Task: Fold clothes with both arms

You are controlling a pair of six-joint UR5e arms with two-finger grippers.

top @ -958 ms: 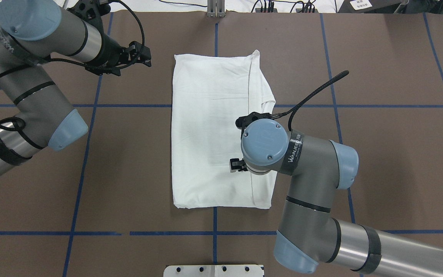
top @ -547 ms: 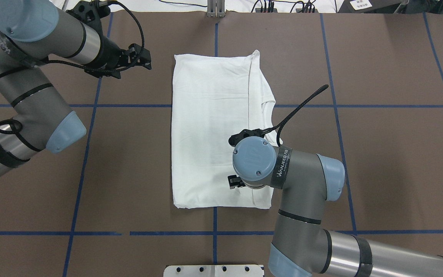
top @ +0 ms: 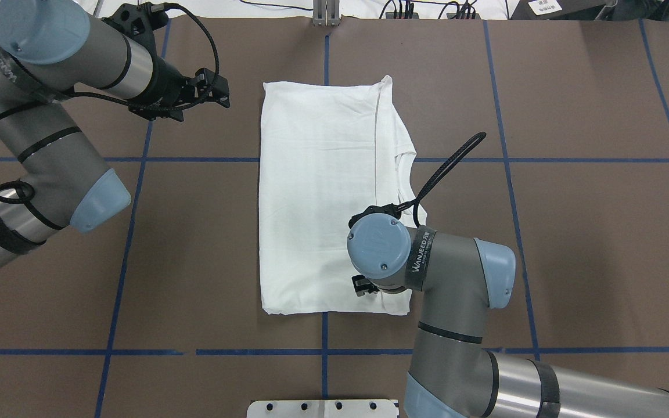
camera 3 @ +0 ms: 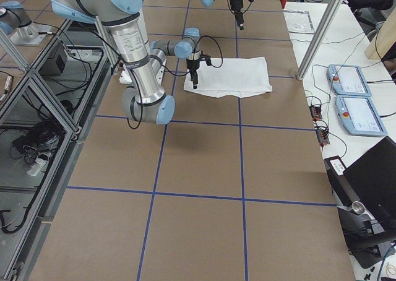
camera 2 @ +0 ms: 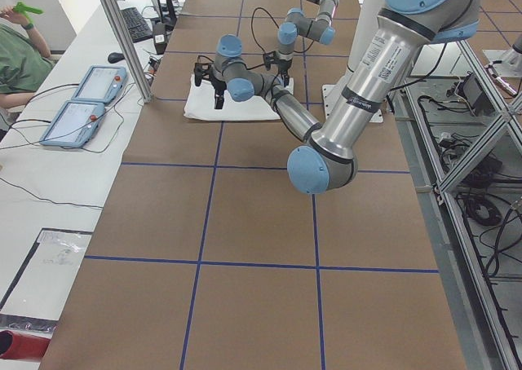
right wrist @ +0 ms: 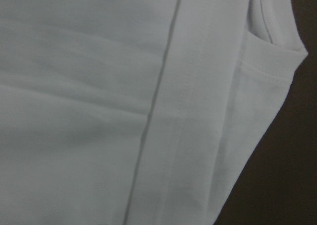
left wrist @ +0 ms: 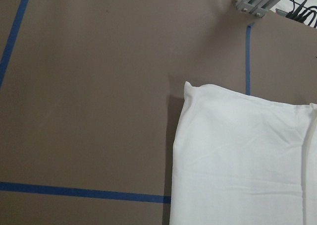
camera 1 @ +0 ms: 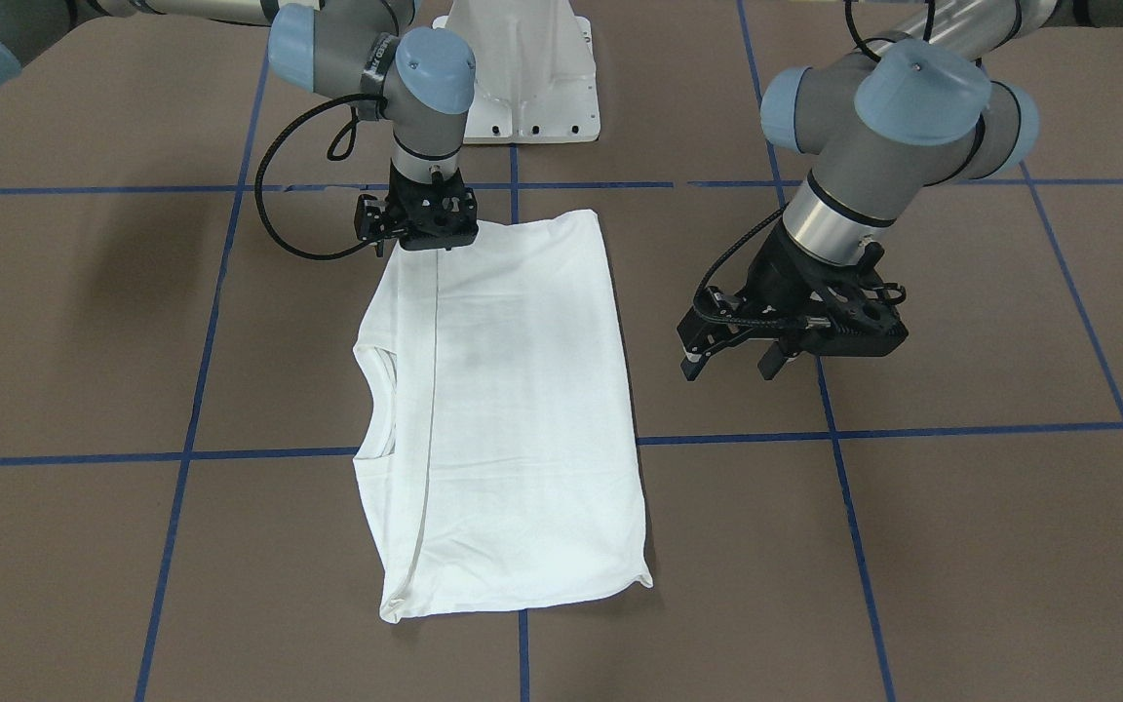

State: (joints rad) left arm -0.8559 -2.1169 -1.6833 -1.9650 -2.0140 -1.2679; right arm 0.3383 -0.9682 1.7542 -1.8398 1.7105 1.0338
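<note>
The white T-shirt (camera 1: 517,409) is lying loose and flat to its far end (camera 1: 522,595). I expect the whole shirt to slide along when I pull its near edge.
The white T-shirt (camera 1: 513,409) lies flat on the brown table, folded into a long rectangle (top: 323,197). Its collar (top: 404,168) shows at the right edge, and the printed text is hidden. My right gripper (camera 1: 422,239) points straight down at the shirt's near right corner (top: 364,285). Its wrist hides the fingers, so I cannot tell if they are open or shut. The right wrist view shows fabric and a fold seam (right wrist: 158,96) up close, with some dark table at the right. My left gripper (camera 1: 729,369) is open and empty, hovering beyond the shirt's far left corner (top: 224,93).
The white pedestal base (camera 1: 522,88) stands at the table's near edge, just behind the shirt. Blue tape lines (top: 323,351) grid the table. An aluminium post (top: 326,14) stands at the far edge. Tablets (camera 2: 81,101) lie on a side bench.
My right arm has moved along the shirt's right edge toward the robot, from mid-shirt to the near right corner. The left arm has barely shifted. The shirt has not moved.
</note>
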